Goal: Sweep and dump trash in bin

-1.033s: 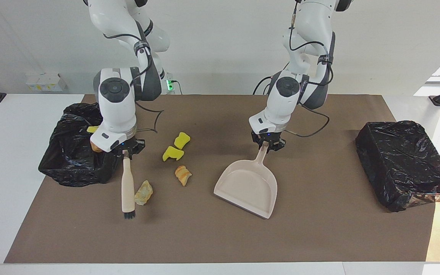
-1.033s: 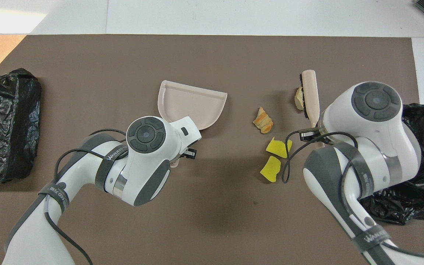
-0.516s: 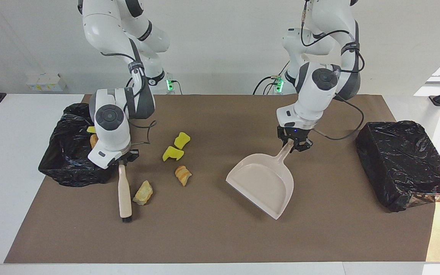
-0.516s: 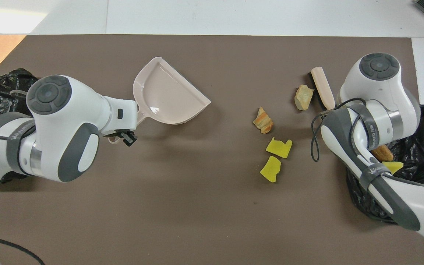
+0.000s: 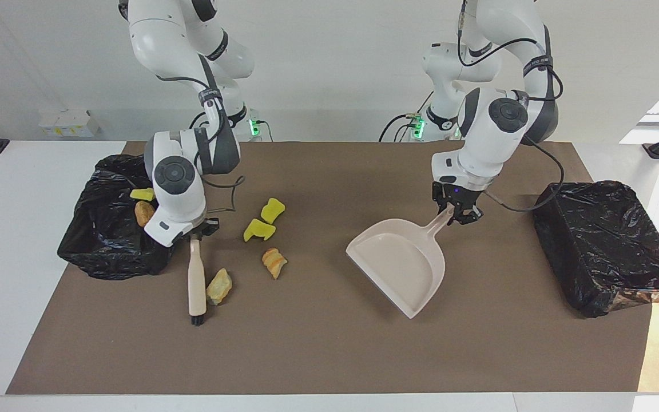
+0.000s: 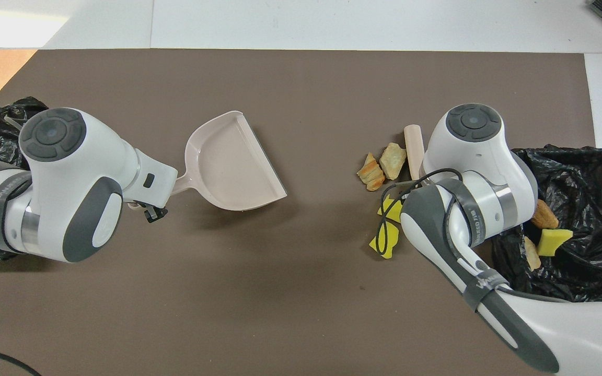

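Note:
The robot's right gripper should sweep both chunks back over the mat toward the dustpan's opening, because the brush stands on the bin side of them.
My right gripper is shut on the handle of a pale brush, whose bristles rest on the brown mat. A tan chunk lies against the brush, close to a bread-like chunk. Two yellow sponge pieces lie nearer the robots. My left gripper is shut on the handle of the pale, empty dustpan, which is tilted with its mouth toward the trash. In the overhead view the brush and both chunks show, and the right gripper is hidden under its arm.
A black-lined bin at the right arm's end holds a yellow piece and tan chunks. A second black-lined bin stands at the left arm's end. The mat's edge lies farthest from the robots.
The brush has swept toward the middle, pushing the tan chunk next to the bread-like chunk. The dustpan has moved toward the left arm's end and turned its mouth toward the trash.

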